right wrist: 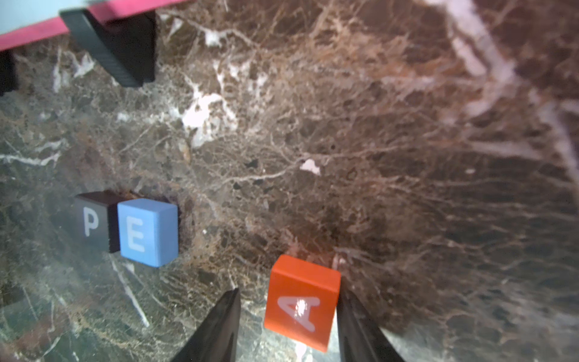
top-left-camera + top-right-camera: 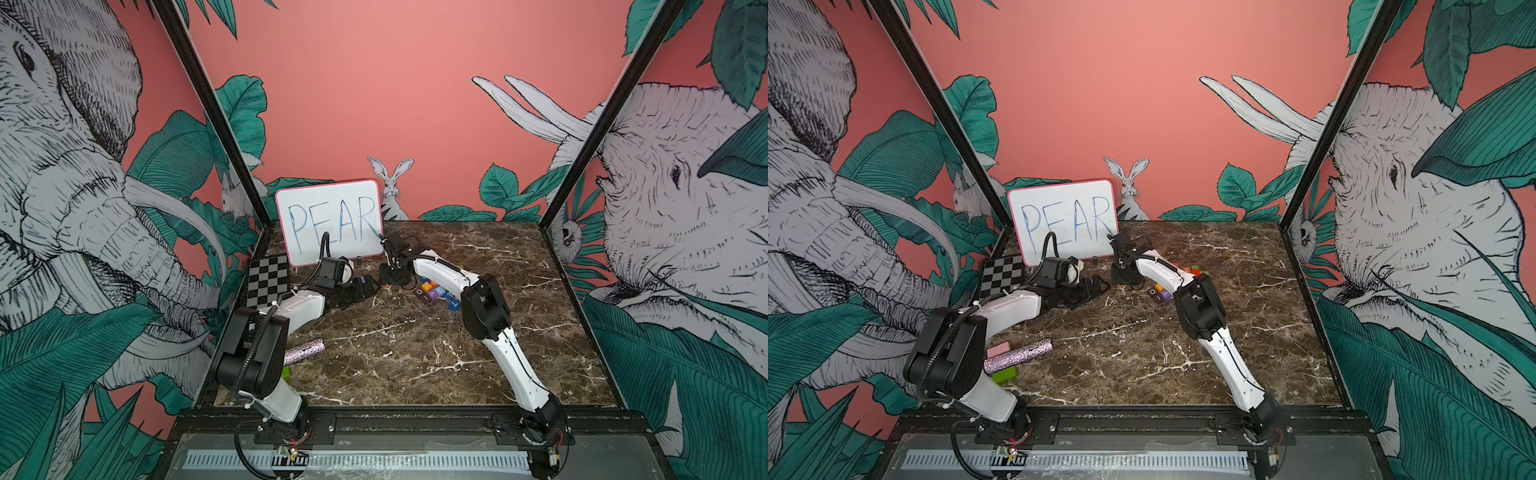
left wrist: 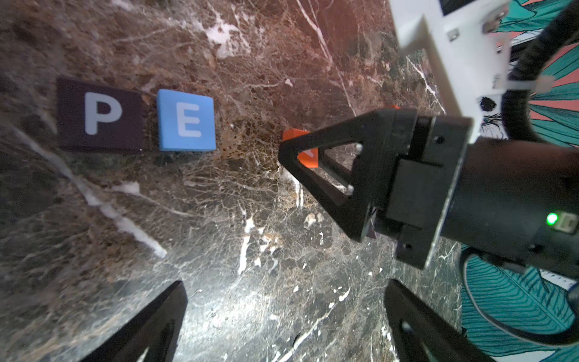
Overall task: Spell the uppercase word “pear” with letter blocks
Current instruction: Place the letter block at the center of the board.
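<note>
The robot's right gripper is crowding the crooked A block [image 1: 301,306], so it should move back and the left gripper should put the A block straight next to the E block [image 1: 204,258].
A dark-brown P block [image 3: 100,114] and a blue E block [image 3: 186,120] sit side by side on the marble table, also seen as P [image 1: 92,222] and E [image 1: 145,233]. An orange A block [image 1: 300,301] lies to the right of the E with a gap between them, turned slightly askew. My right gripper [image 1: 288,293] stands open around the A, with a clear gap at one finger [image 1: 225,316]. In the left wrist view the A [image 3: 308,156] shows through that gripper's frame. My left gripper [image 3: 286,283] is wide open and empty, just in front of the row.
A whiteboard [image 2: 328,220] reading PEAR leans at the back. Several loose letter blocks [image 2: 436,291] lie under the right arm. A checkerboard [image 2: 268,282], a glitter cylinder [image 2: 1017,355], a pink block [image 2: 998,349] and a green block [image 2: 1005,375] lie on the left.
</note>
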`<state>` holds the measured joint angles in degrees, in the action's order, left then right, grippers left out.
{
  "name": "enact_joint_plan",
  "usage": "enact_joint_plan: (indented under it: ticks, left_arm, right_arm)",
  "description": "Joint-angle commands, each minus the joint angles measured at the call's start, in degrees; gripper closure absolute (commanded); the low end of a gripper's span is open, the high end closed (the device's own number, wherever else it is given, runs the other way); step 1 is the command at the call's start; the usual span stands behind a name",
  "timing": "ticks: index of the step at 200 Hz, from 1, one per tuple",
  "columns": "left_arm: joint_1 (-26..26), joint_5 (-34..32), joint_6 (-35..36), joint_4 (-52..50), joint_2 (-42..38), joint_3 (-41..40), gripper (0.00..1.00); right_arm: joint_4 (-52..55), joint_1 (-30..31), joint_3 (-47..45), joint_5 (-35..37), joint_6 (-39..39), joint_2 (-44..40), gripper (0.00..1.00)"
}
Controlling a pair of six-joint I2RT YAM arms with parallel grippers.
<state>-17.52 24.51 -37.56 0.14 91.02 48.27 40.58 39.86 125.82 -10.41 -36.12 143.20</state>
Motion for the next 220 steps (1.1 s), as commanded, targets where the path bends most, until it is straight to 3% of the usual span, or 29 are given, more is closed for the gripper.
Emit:
enact_joint_plan:
  ticks: [1,79,116,138,180,220]
  left_arm:
    - [0.20,0.27,-0.60,0.53,-1.13,0.42,0.01]
    - [-0.30,0.37,-2.42,1.59,-0.76,0.43,0.01]
    - [-4.88,-2.78,-5.09,-0.23,1.63,4.04,0.04]
    - [-7.31,-4.99,-5.68,-2.06,5.01,7.76,0.08]
    - [-8.10,-6.64,-6.69,-3.87,10.62,12.64,0.12]
    - [-8.23,-7.90,-7.60,-4.52,12.35,14.58,0.15]
  right_arm:
    - [-0.44,0.12,-2.12,-2.34,-2.05,-2.45,0.48]
    - [-8.43,0.63,-10.60,-6.37,-4.92,-8.23,0.48]
    - [-11.92,-0.42,-21.71,1.68,3.42,-18.77,0.39]
    - [-15.81,-2.64,-27.57,2.92,7.08,-22.98,0.36]
    - [-15.42,-6.71,-29.73,4.62,12.67,-25.16,0.18]
    - [-15.09,-9.38,-30.65,6.33,16.67,-26.34,0.08]
